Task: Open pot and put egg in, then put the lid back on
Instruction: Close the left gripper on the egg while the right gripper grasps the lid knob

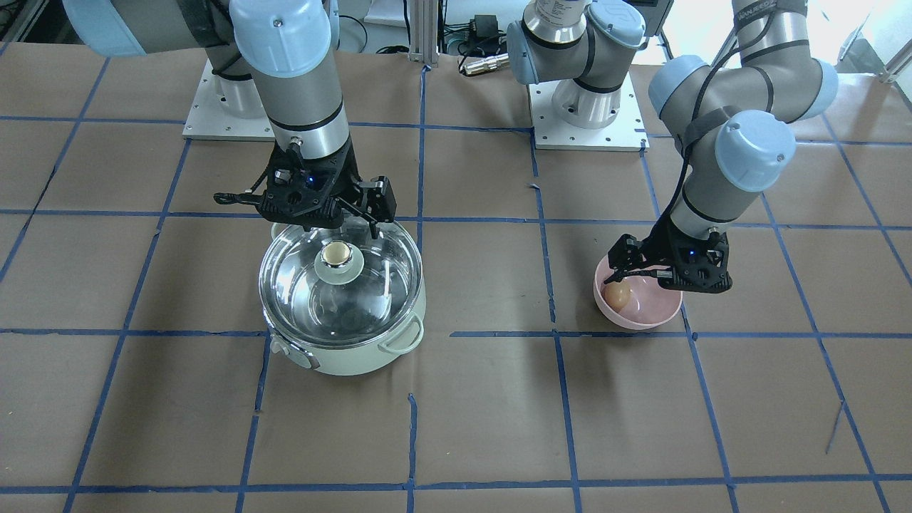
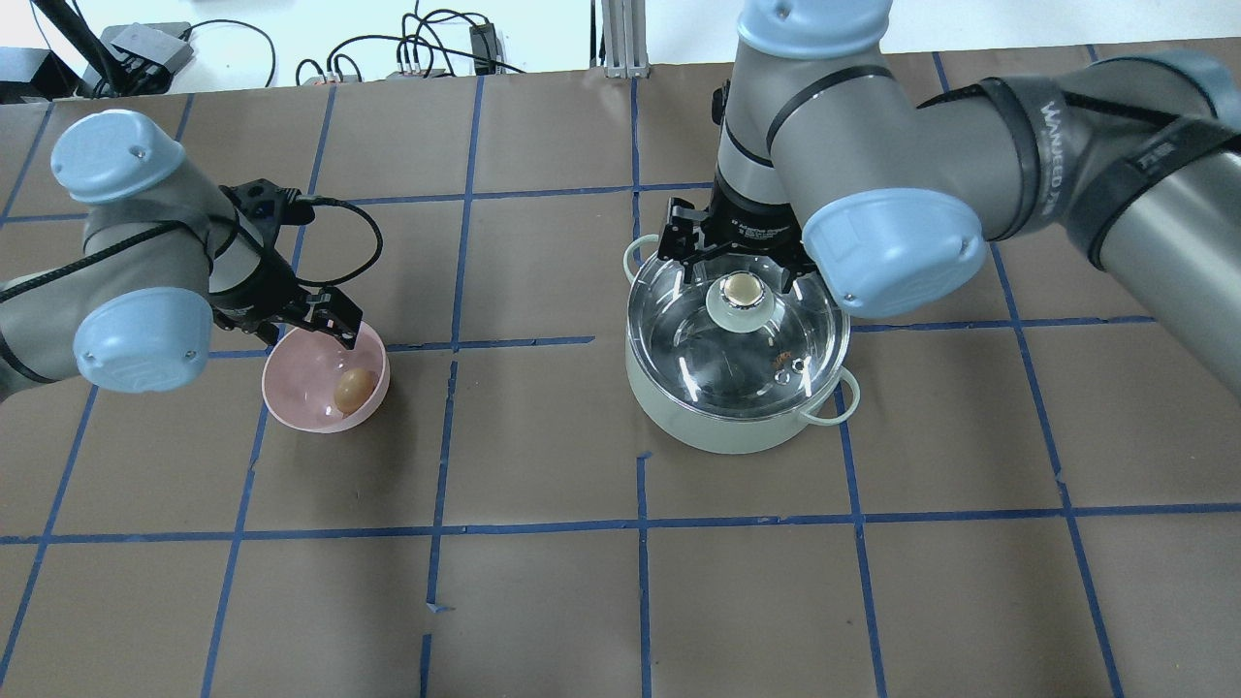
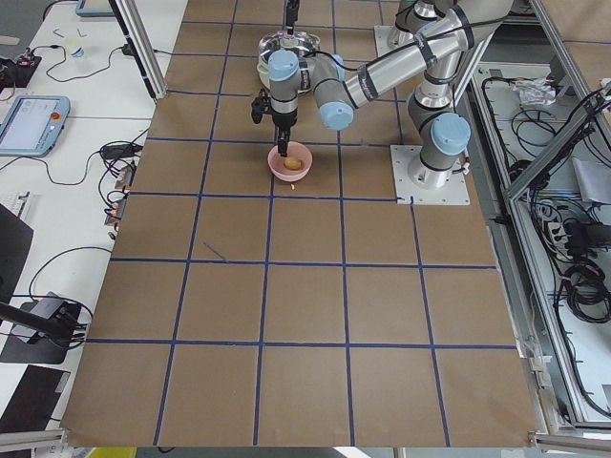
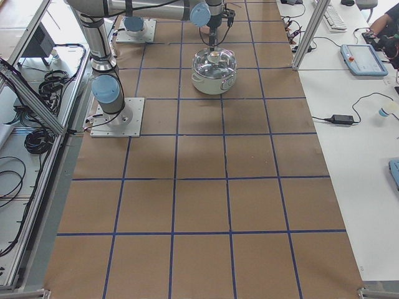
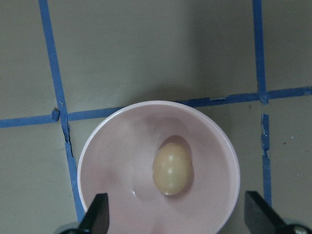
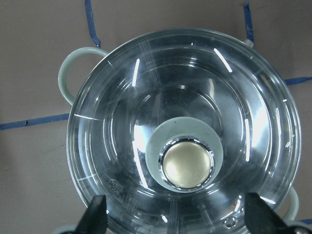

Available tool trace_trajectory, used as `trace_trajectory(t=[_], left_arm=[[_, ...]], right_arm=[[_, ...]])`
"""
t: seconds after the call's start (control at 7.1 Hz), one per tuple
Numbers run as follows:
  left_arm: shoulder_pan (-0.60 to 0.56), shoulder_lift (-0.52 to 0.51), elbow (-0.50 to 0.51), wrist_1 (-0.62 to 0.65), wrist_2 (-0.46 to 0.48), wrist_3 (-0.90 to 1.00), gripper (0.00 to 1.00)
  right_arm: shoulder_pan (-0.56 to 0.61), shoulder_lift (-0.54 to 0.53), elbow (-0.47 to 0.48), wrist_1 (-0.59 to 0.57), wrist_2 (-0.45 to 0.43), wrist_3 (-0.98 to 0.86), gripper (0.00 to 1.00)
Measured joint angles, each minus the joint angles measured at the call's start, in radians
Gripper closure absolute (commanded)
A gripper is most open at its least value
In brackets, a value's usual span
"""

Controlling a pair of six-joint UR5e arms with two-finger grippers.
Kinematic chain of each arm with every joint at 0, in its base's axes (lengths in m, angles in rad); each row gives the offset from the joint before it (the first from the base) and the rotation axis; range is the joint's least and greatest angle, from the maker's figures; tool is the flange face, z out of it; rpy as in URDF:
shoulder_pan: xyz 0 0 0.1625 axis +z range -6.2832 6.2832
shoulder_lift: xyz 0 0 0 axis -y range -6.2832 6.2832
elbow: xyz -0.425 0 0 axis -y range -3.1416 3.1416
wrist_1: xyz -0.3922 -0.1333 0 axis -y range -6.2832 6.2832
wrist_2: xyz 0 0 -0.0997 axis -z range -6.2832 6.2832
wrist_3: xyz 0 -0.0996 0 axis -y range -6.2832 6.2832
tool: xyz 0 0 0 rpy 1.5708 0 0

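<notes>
My gripper will uncover an empty mint-green pot [image 1: 363,355] when it lifts the glass lid, because only shiny metal [image 1: 338,308] shows through the glass lid.
The mint-green pot [image 2: 722,431] stands right of centre with the glass lid [image 2: 693,359] closed on it; the beige knob [image 2: 743,289] shows on top. My right gripper [image 2: 739,264] hovers open just above the knob, and in the right wrist view its fingertips [image 6: 97,214] are spread to either side of the knob without touching. The tan egg [image 2: 354,386] lies in a pink bowl [image 2: 296,402] at the left. My left gripper [image 2: 318,325] is open above the bowl's rim; in the left wrist view the egg [image 5: 171,168] lies between and ahead of the spread fingers [image 5: 100,214].
The table is brown paper with a blue tape grid [image 2: 543,341]. The two arm bases [image 1: 588,107] stand at the robot's side. Cables and electronics [image 2: 427,53] lie beyond the far edge. The pot's loop handles [image 2: 834,402] stick out sideways.
</notes>
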Motion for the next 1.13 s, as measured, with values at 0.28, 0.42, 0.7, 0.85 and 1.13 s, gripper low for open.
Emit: trace_trajectory(t=[0.28, 0.42, 0.7, 0.85, 1.13], left_arm=[[0.014, -0.017, -0.025, 0.028, -0.005, -0.027, 0.04], [0.017, -0.019, -0.034, 0.035, -0.006, -0.063, 0.04], [0.018, -0.021, -0.042, 0.04, -0.007, -0.105, 0.04], [0.018, -0.022, -0.047, 0.041, -0.008, -0.111, 0.05], [0.018, -0.024, -0.057, 0.05, -0.009, -0.113, 0.05]], right_arm=[[0.002, 0.004, 0.038, -0.053, 0.0, -0.02, 0.02], [0.002, 0.009, 0.042, -0.073, 0.0, -0.032, 0.06], [0.002, 0.019, 0.046, -0.1, 0.0, -0.049, 0.19], [0.002, 0.025, 0.049, -0.103, 0.0, -0.058, 0.19], [0.0, 0.035, 0.061, -0.11, -0.002, -0.064, 0.19]])
